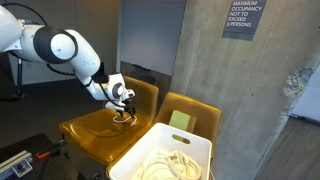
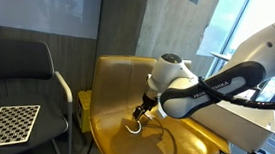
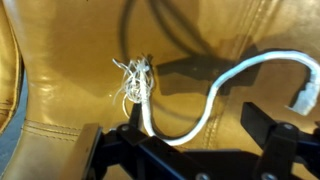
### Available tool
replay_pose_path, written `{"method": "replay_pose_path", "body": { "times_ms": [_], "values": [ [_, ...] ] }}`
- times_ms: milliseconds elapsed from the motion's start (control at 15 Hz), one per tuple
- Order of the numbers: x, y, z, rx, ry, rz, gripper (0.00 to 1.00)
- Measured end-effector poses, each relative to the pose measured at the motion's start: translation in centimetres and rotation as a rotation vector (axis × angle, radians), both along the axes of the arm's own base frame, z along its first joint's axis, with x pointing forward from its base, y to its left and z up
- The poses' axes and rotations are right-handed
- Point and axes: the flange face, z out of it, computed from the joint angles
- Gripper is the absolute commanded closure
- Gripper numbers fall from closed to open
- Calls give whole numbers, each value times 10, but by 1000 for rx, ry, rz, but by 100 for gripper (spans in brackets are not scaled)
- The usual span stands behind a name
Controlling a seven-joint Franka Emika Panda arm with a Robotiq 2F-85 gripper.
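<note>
My open fingers are on both sides of the white rope [image 3: 147, 112] next to its frayed end. They will keep going down until they reach the seat [image 3: 178, 116], and then close.
A white rope with a frayed end [image 3: 135, 82] lies on the seat of a yellow leather chair [image 3: 70, 70]. It runs down from the frayed end, passes close to one finger, then curves up to the right side of the wrist view. My gripper [image 3: 185, 135] hovers just above the seat with its fingers wide apart, and the rope lies between them. In both exterior views the gripper [image 1: 125, 108] [image 2: 140, 111] points down at the chair seat [image 2: 172, 140], with a bit of rope [image 2: 131, 127] under it. Nothing is clamped.
A white bin [image 1: 150, 145] with coiled ropes stands beside the chair. A second yellow chair [image 1: 195, 110] stands beside a concrete pillar [image 1: 230, 80]. A black chair [image 2: 18, 67] with a checkerboard [image 2: 8, 126] is to one side.
</note>
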Motion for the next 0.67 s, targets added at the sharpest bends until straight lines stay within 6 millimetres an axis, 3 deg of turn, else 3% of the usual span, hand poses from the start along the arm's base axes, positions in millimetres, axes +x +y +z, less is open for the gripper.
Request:
{"method": "replay_pose_path", "body": {
  "times_ms": [333, 667],
  "values": [
    [5, -13, -32, -28, 13, -9, 0],
    [11, -12, -34, -42, 25, -16, 3]
  ]
}}
